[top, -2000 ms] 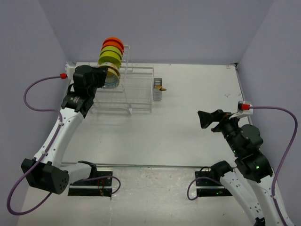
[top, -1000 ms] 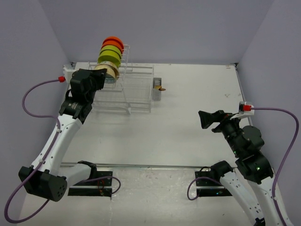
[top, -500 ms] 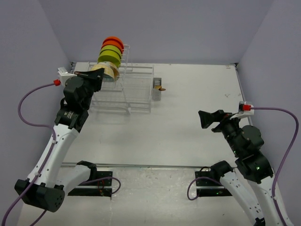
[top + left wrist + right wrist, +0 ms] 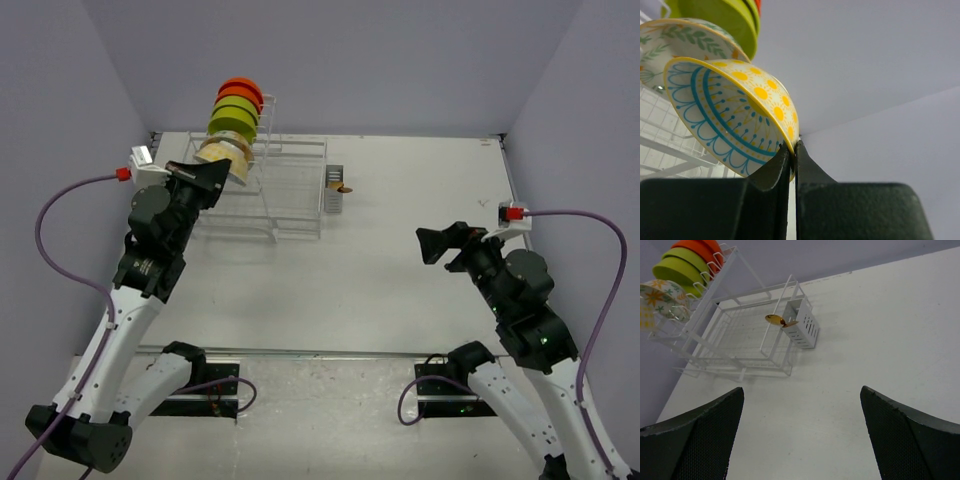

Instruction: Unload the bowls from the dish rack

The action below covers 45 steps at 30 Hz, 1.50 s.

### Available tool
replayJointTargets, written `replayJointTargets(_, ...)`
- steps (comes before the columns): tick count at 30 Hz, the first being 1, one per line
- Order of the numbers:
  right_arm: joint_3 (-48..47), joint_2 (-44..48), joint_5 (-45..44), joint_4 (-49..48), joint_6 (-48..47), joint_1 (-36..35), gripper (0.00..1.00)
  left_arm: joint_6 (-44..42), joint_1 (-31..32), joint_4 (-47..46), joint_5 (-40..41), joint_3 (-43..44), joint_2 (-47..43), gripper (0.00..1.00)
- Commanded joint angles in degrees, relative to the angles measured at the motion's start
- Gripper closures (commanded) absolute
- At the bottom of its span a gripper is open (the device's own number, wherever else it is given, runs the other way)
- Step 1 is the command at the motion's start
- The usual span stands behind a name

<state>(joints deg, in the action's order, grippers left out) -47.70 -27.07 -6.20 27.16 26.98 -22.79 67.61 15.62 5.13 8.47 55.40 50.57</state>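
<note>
My left gripper has the blue and yellow bowl [image 4: 229, 155] across the rack from the clear table [image 4: 402, 176], so next my right gripper grabs its rim and sets it there.
My left gripper [image 4: 213, 168] is shut on the rim of a cream bowl [image 4: 735, 115] with a blue and yellow pattern, holding it tilted beside the rack's tower [image 4: 262, 140]. In the left wrist view the fingertips [image 4: 785, 155] pinch that rim. A second cream bowl with leaves and flowers [image 4: 685, 42] sits just behind it in the tower, below lime-green bowls [image 4: 234, 115] and orange-red bowls [image 4: 241, 90]. My right gripper [image 4: 432, 245] is open and empty over the table's right half; in its wrist view [image 4: 802, 390] the white dish rack [image 4: 740, 340] lies ahead.
The rack's low tray [image 4: 285, 195] holds no bowls. A small grey cutlery caddy [image 4: 334, 188] hangs on its right end with a gold spoon [image 4: 776, 319] in it. Purple walls close in on three sides.
My left arm has drawn back and up from the tower with the cream bowl in its grip. My right gripper has shifted slightly left.
</note>
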Motion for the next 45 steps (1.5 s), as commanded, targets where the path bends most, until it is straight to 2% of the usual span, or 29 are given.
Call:
replayJointTargets(1,-3.88,-2.28,1.89,-1.15,-1.49,-0.07,0.01,-12.31,0.82,-9.26,-6.96,0.41,-1.44,1.00)
replayJointTargets(5,-7.04,-4.65,5.39,-0.09,-2.28,0.02,0.01,-23.82,2.39,-8.73,-18.37,0.50,-1.69,1.00)
replayJointTargets(6,-7.58,-5.35,5.93,0.09,-2.46,-0.06,0.01,-28.72,3.27,-8.12,-18.57,-0.02,-2.22,1.00)
replayJointTargets(9,-8.90,-6.59,9.35,0.62,-2.55,-0.07,0.01,-36.29,8.28,-5.22,-17.17,-0.90,-4.50,1.00)
replayJointTargets(12,-11.61,-8.52,12.87,1.84,-2.90,-0.07,0.01,-42.10,14.69,-0.39,-19.10,-0.29,-2.94,1.00)
replayJointTargets(13,-12.75,-10.79,14.44,3.67,-3.25,0.02,0.01,-43.34,18.97,0.84,-19.02,1.19,-1.89,1.00)
replayJointTargets(15,-16.80,-13.44,15.42,5.88,-3.95,-0.06,0.01,-48.59,24.26,3.74,-16.83,2.52,2.33,1.00)
replayJointTargets(16,-18.03,-15.45,13.86,7.89,-3.78,-0.07,0.01,-50.11,30.12,4.62,-14.21,3.31,3.65,1.00)
replayJointTargets(17,-19.43,-16.08,13.06,8.61,-3.78,-0.07,0.01,-51.69,32.78,5.24,-9.40,4.36,4.97,1.00)
replayJointTargets(19,-20.67,-17.66,11.30,11.23,-4.48,-0.06,0.01,-54.95,37.62,6.73,-6.90,5.42,9.01,1.00)
replayJointTargets(23,-25.93,-22.83,6.56,18.71,-6.06,-0.07,0.01,-60.39,43.70,8.67,-1.71,9.11,17.52,1.00)
replayJointTargets(26,-27.79,-27.75,9.26,23.19,-7.73,-0.07,0.01,-65.74,48.01,8.06,-0.56,9.64,22.80,1.00)
replayJointTargets(30,-26.48,-31.28,13.48,24.26,-9.66,-0.33,0.01,-73.40,52.92,7.36,-0.04,12.45,28.17,1.00)
replayJointTargets(33,-25.42,-33.83,14.55,24.43,-10.46,-1.03,0.05,-78.15,55.74,7.09,0.32,14.82,31.43,1.00)
replayJointTargets(37,-24.11,-37.08,14.90,25.66,-11.42,-2.52,0.15,-81.76,57.51,8.40,2.16,17.80,35.64,1.00)
replayJointTargets(41,-22.44,-39.81,10.95,27.51,-11.78,-5.25,0.27,-83.08,57.77,10.08,2.51,20.19,37.76,1.00)
replayJointTargets(42,-21.74,-40.34,10.59,27.95,-11.78,-5.86,0.42,-83.26,57.77,10.25,2.78,20.45,37.94,1.00)
replayJointTargets(44,-21.29,-40.69,9.28,28.39,-11.34,-6.13,0.58,-83.70,57.77,11.04,3.39,21.24,38.47,1.00)
replayJointTargets(45,-21.12,-41.04,8.14,29.00,-11.25,-6.39,0.76,-84.05,57.77,11.74,4.00,21.51,38.73,1.00)
